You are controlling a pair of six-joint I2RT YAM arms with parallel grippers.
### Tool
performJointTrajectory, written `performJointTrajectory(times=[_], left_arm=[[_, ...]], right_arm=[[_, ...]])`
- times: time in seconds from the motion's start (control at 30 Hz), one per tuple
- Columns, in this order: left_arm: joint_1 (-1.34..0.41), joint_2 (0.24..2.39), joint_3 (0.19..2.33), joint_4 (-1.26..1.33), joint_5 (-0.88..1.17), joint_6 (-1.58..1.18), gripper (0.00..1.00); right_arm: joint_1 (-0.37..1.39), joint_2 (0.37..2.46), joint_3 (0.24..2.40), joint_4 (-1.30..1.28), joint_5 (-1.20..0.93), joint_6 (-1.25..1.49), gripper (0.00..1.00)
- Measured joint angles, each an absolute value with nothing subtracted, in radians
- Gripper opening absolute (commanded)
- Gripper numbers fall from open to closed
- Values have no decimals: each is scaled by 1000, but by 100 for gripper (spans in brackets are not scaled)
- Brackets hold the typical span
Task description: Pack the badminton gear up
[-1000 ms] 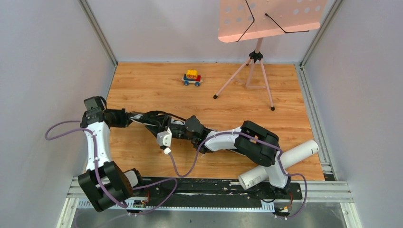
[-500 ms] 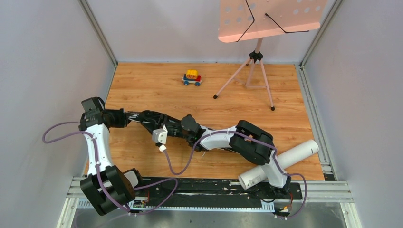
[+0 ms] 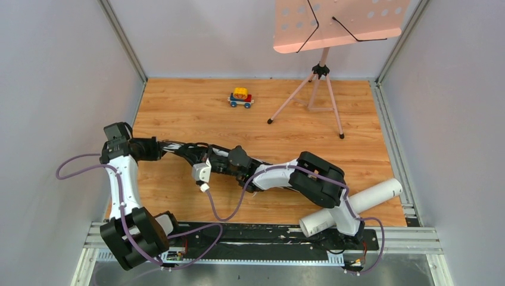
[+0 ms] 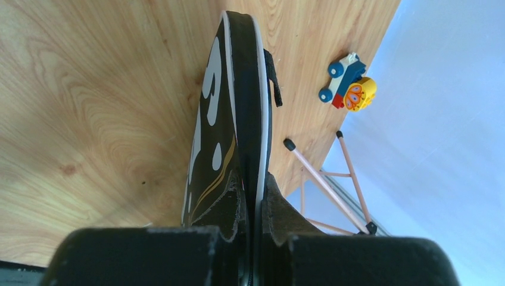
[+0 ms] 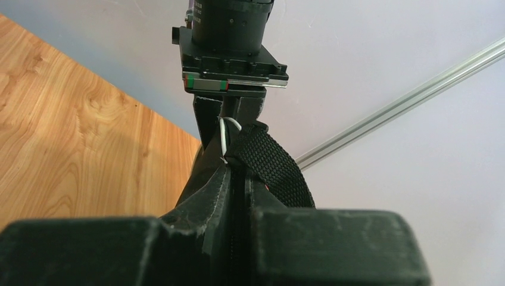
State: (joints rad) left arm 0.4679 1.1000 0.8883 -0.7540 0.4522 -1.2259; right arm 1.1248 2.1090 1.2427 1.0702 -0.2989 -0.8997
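Note:
I should open my right gripper, back it off and pull the strap [image 5: 284, 171] to the bag's near side, because the black webbing strap folds over the bag's edge [image 5: 236, 154] beside that gripper.
The long black bag [image 3: 189, 150] is stretched between my two grippers, left of the table's middle. In the left wrist view it stands edge-on, black with white trim and white lettering [image 4: 238, 89]. My left gripper [image 4: 253, 186] is shut on its edge, and from above that gripper [image 3: 170, 148] sits at the bag's left end. My right gripper [image 5: 241, 174] is shut on the same zipped edge beside a black webbing strap [image 5: 275, 165]; from above it [image 3: 215, 162] faces the left one. A white tube [image 3: 357, 202] lies at the near right, partly under the right arm.
A small red-yellow-blue toy car [image 3: 240, 98] stands at the back centre. A pink perforated music stand [image 3: 324, 89] rises at the back right on tripod legs. Grey walls close in both sides. Purple cables [image 3: 226, 205] loop off both arms.
The right gripper's jaws have closed on the bag's edge after shifting slightly left toward the left gripper. The left gripper has kept its grip and barely moved.

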Motion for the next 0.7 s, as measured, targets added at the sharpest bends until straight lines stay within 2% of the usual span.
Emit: performJointTrajectory(times=[0.07, 0.17, 0.23, 0.3, 0.37, 0.43, 0.47, 0.57, 0.67, 0.7], left_arm=[[466, 1101, 889, -766, 456, -1228, 0], [465, 1103, 892, -795, 464, -1230, 0], [464, 1108, 903, -816, 467, -1230, 0], [467, 1112, 917, -823, 463, -1233, 0], [467, 1111, 926, -822, 462, -1238, 0], [467, 1107, 926, -817, 460, -1246, 0], [467, 1106, 926, -817, 457, -1250, 0], [471, 1106, 926, -811, 452, -1255, 0], [472, 1106, 926, -806, 451, -1256, 0], [472, 1106, 926, -805, 452, -1256, 0]], right_arm=[[1125, 2095, 1225, 1066, -301, -901, 4], [1124, 2062, 1194, 1040, -308, -902, 27], [1124, 2039, 1185, 1012, -318, -898, 35], [1122, 2013, 1185, 973, -327, -892, 32], [1118, 1996, 1187, 943, -338, -890, 21], [1114, 1994, 1196, 922, -342, -891, 19], [1113, 1994, 1201, 911, -343, -892, 20], [1112, 1994, 1218, 880, -347, -893, 31], [1112, 1996, 1235, 860, -351, -899, 35], [1112, 1997, 1238, 857, -352, -900, 41]])
